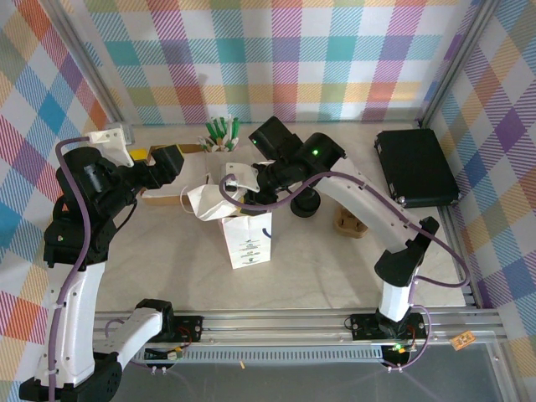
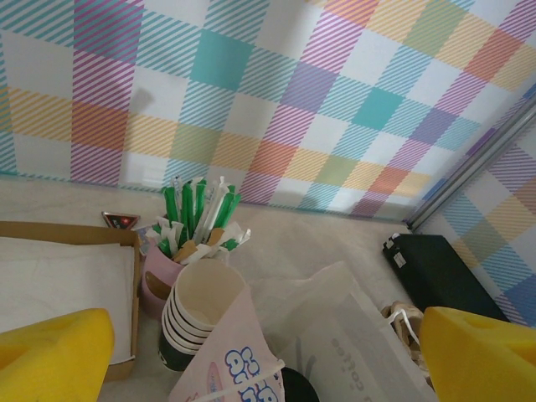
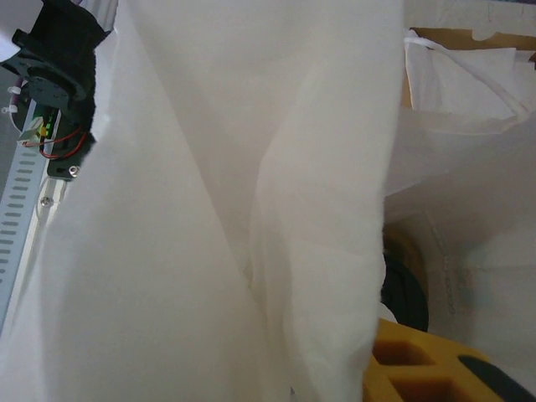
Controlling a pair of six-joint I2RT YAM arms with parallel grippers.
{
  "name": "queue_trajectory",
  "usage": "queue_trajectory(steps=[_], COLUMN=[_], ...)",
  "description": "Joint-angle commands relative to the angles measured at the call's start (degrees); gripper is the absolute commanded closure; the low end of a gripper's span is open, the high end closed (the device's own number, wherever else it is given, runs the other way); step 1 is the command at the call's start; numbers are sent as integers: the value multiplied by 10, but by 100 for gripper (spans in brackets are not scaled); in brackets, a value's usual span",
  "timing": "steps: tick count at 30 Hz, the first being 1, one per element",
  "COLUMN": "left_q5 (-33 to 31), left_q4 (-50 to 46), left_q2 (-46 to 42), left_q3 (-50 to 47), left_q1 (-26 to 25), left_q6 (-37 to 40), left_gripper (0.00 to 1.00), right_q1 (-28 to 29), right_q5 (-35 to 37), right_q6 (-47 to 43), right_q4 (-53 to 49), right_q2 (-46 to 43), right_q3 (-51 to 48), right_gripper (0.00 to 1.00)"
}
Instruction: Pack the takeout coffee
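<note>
The bag's crumpled rim (image 1: 208,203) is bunched up around the robot's right gripper and makes the bag's opening narrower, so the robot should pull free and push the bag's near side (image 1: 244,224) open from inside before it packs more.
A white paper bag (image 1: 248,240) stands mid-table with its top crumpled open. Low inside its mouth shows a round black lid (image 3: 407,295), also in the left wrist view (image 2: 303,389); it looks like the takeout coffee's lid, and the cup body is hidden by paper. My right gripper (image 1: 228,191) reaches into the bag's mouth. One yellow finger (image 3: 419,360) shows beside the lid, and bag paper covers the rest. My left gripper (image 2: 268,356) hangs wide open just left of the bag, holding nothing.
A stack of paper cups (image 2: 197,314) and a pink cup of straws (image 2: 191,219) stand behind the bag. A cardboard tray (image 2: 126,243) lies at the left. A squat stack of black lids (image 1: 306,205), a cardboard carrier (image 1: 350,223) and a black case (image 1: 416,167) sit to the right.
</note>
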Motion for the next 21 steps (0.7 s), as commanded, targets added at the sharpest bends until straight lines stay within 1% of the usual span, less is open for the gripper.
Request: queue_trajectory(steps=[1,7,10,13,15,17,18,21], left_q5=[5,12,12,8,6,7,9,10], left_q4=[3,3,3,2,2,4,5,7], left_q2=[-5,5,6,5,3,4,5,7], left_q3=[-3,8,8,5,3,1,0,1], left_q1=[3,4,4,3,3,4,4,3], left_q6=[5,6,5,4,2,0,0,-2], left_gripper=[7,6,7,7,7,7,7,7], right_q1=[3,3,3,2,-9,-21,-25,-32], right_q5=[-22,-35,-37,1,-15,-45,-55,-68], right_q6=[8,18,25,55,75,87,90,96], right_q4=[-14,-26,-29,-13,-5,12,16,23], right_q2=[3,4,5,5,2,-8,-11,-15], right_q3=[13,22,24,31,45,42,41,42], right_gripper=[58,48,39,37,34,28,26,25])
